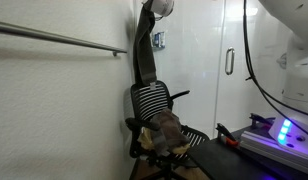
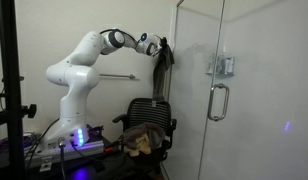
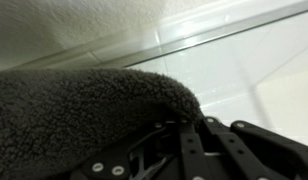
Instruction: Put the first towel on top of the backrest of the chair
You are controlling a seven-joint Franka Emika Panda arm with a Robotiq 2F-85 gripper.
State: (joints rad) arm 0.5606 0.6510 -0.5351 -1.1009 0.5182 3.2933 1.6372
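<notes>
The towel hangs (image 1: 144, 50) near the wall, at the backrest's far edge, so the robot's gripper should move back from the wall and pull the towel over the backrest (image 1: 152, 98).
My gripper (image 1: 154, 10) is high above the chair and shut on a dark grey towel (image 1: 145, 55), which hangs straight down from it. The towel's lower end reaches the top of the striped backrest (image 1: 149, 97) of the black chair. In an exterior view the gripper (image 2: 159, 45) holds the towel (image 2: 164, 72) above the chair (image 2: 150, 112). In the wrist view the fuzzy dark towel (image 3: 74, 110) covers the black jaws (image 3: 184, 135). Other towels, brownish (image 1: 166, 130), lie heaped on the seat.
A metal rail (image 1: 54, 38) runs along the wall. A glass shower door with a handle (image 2: 218, 100) stands beside the chair. The robot base (image 2: 69, 135) with its blue lights sits on a table nearby.
</notes>
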